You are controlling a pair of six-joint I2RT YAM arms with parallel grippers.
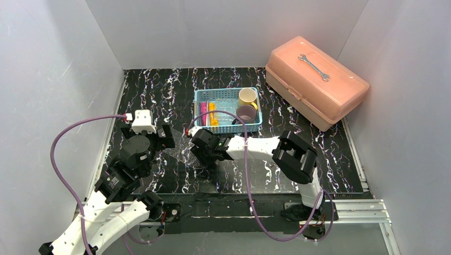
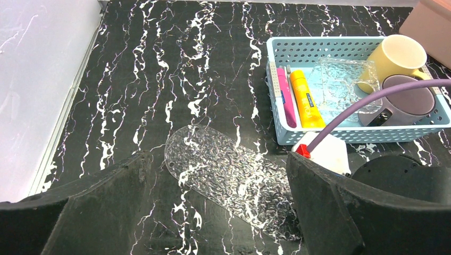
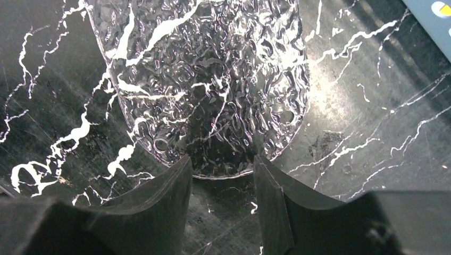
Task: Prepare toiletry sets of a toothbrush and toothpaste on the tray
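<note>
The tray lies slanted point(image 1: 180, 150) to the front of the basket, so I should move my right gripper back over the tray's surface point(image 3: 213, 106) and pull the tray straight before I load it.
A clear, glittery oblong tray point(image 2: 228, 175) lies flat on the black table between the arms; it also shows in the top view point(image 1: 178, 153) and the right wrist view point(image 3: 202, 79). A yellow tube point(image 2: 307, 99), a pink tube point(image 2: 287, 98) and a thin pale toothbrush point(image 2: 274, 85) lie in the blue mesh basket point(image 2: 330, 48). My right gripper point(image 3: 220, 164) is open, its fingertips either side of the tray's near rounded end. My left gripper point(image 2: 218, 159) is wide open and empty, above the tray's other side.
The basket point(image 1: 201, 95) also holds a yellow cup point(image 1: 248, 96), a purple cup point(image 1: 245, 112) and a second clear textured piece point(image 2: 345, 85). A pink toolbox point(image 1: 316, 79) with a wrench point(image 1: 314, 66) on its lid stands at the back right. Grey walls enclose the table.
</note>
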